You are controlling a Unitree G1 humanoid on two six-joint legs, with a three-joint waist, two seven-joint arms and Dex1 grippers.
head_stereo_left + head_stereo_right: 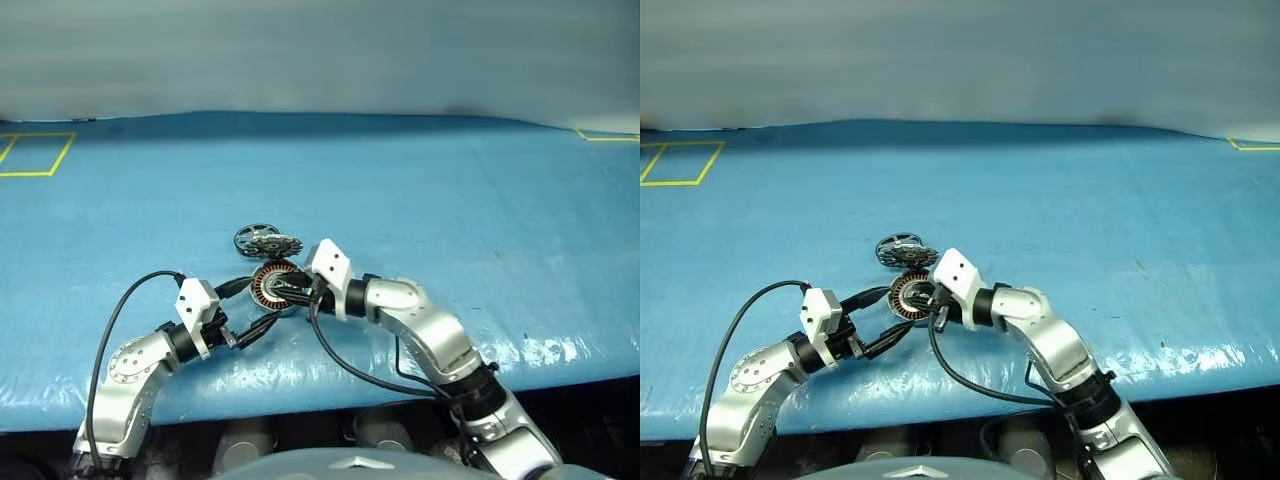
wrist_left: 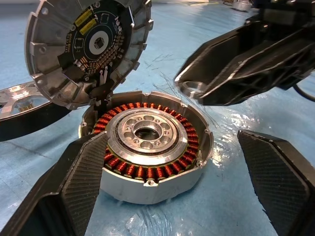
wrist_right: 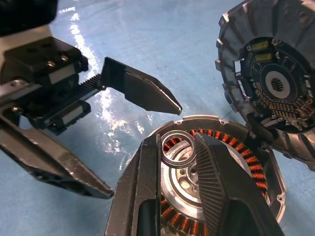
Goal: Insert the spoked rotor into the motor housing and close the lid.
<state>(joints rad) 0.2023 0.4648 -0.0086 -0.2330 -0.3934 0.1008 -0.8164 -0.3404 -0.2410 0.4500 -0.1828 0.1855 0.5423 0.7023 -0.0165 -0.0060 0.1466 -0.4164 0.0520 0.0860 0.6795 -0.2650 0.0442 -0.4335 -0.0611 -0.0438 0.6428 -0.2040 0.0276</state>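
The small thin ring [image 3: 177,149] is off the housing's center hole [image 3: 194,173] and has fingers around it, so next my right gripper puts the ring down first and then works it with closed fingers.
The motor housing [image 2: 147,142] lies on the blue mat, a ring of copper windings showing inside. Its lid [image 2: 88,49] stands hinged open at the far side, ribbed inner face and dark centre toward me. The spoked rotor [image 1: 254,238] lies flat on the mat just behind the lid. My left gripper [image 2: 169,136] is open, one finger on each side of the housing. From the right, my right gripper [image 3: 178,142] hovers just over the housing, shut on a small thin ring [image 3: 170,161].
A blue mat [image 1: 450,200] covers the table, and its front edge runs close below both arms. Yellow tape squares [image 1: 35,155] mark the far left and far right corners. A black cable [image 1: 110,330] loops off each wrist.
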